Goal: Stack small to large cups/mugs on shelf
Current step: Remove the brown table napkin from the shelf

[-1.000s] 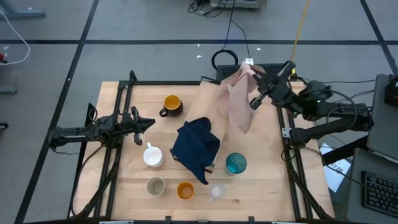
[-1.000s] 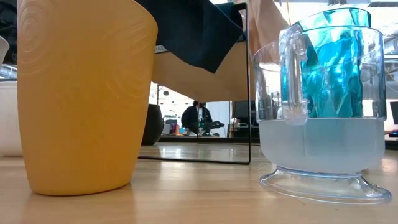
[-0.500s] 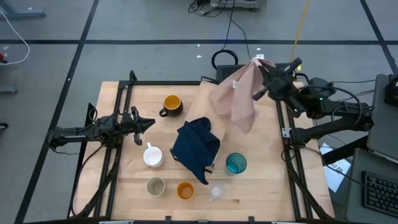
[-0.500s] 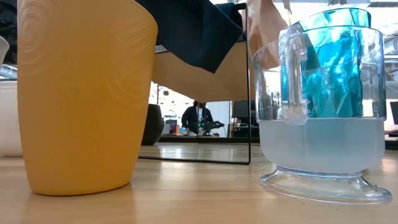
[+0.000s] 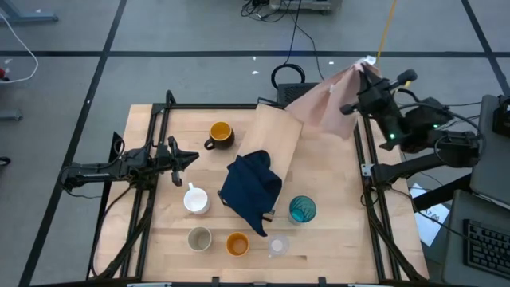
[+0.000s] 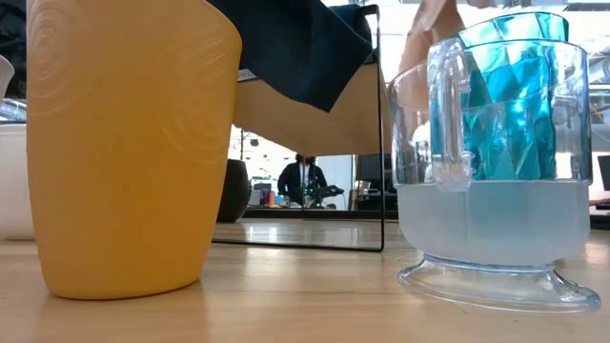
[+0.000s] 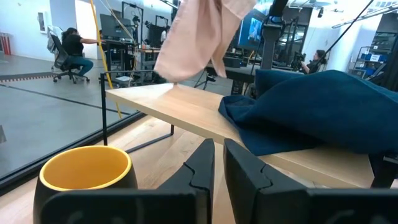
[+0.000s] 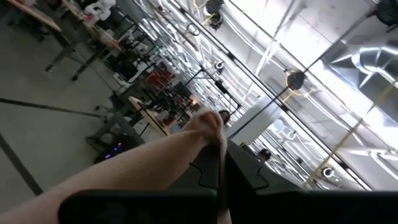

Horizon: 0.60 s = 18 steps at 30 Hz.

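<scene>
The pink cloth is hanging by the shelf's far end (image 5: 279,119), so next my right gripper puts the cloth down on the clear tabletop (image 5: 331,155) next to the shelf before it stacks the cups.
The light-wood shelf (image 5: 275,131) stands raised over the table's middle, with a navy cloth (image 5: 251,187) heaped on its near half. My right gripper (image 5: 365,70) is high over the far right corner, shut on a pink cloth (image 5: 327,100). On the table stand a dark mug with yellow inside (image 5: 219,134), a white mug (image 5: 195,199), a beige cup (image 5: 199,237), an orange cup (image 5: 237,243), a clear glass (image 5: 278,245) and a teal tumbler (image 5: 302,210). My left gripper (image 5: 187,157) waits at the left, slightly open and holding nothing, level, just left of the dark mug (image 7: 87,171) and a little nearer the front. My right gripper pinches the pink cloth's upper end (image 8: 208,127) between its two shut fingers; one layer or several, I cannot tell. The cloth slants down from the fingers toward the shelf's far end (image 5: 293,110). Whether its lower end (image 7: 180,71) touches the board, I cannot tell.
A black metal frame (image 5: 167,104) runs round the table's edges. The orange cup (image 6: 124,143) and the clear glass (image 6: 491,162) stand close to the near edge, with the teal tumbler just behind the glass. People sit in the room beyond the table.
My right gripper has risen and gone toward the table's far right corner, rolling as it went, still shut on the pink cloth. The cloth, which hung over the shelf's right side, is drawn up and rightward; only its lower end stays by the shelf's far end.
</scene>
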Tool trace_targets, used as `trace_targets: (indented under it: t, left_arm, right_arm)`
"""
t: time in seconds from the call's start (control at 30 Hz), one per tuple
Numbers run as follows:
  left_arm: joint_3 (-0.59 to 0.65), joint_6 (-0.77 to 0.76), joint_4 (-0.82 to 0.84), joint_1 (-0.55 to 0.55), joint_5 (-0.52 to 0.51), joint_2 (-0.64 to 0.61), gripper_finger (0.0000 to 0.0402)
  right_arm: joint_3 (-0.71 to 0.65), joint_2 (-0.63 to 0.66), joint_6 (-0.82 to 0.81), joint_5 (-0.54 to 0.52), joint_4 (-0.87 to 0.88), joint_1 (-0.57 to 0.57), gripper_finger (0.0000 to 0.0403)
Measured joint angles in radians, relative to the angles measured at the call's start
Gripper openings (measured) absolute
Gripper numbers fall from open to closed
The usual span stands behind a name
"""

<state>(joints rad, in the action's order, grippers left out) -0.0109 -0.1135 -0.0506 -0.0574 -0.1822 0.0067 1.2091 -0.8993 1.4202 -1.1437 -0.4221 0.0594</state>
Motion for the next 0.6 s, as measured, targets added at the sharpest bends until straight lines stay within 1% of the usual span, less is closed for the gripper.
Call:
trace_targets:
  t: [0.17, 0.37, 0.53, 0.6]
  left_arm:
    - [0.0, 0.0, 0.0, 0.0, 0.0, 0.0, 0.0037]
    - [0.0, 0.0, 0.001, 0.0, 0.0, 0.0, 0.0037]
    - [0.0, -0.003, 0.001, 0.0, 0.0, 0.0, 0.0037]
    - [0.0, -0.013, 0.002, 0.0, 0.0, 0.0, 0.0037]
  right_arm:
    - [0.0, 0.008, 0.124, -0.037, -0.115, 0.036, 0.0]
    - [0.0, 0.019, 0.142, -0.038, -0.165, 0.046, 0.0]
    - [0.0, 0.019, 0.224, -0.031, -0.324, 0.032, 0.0]
    - [0.0, 0.021, 0.248, -0.031, -0.357, 0.02, 0.0]
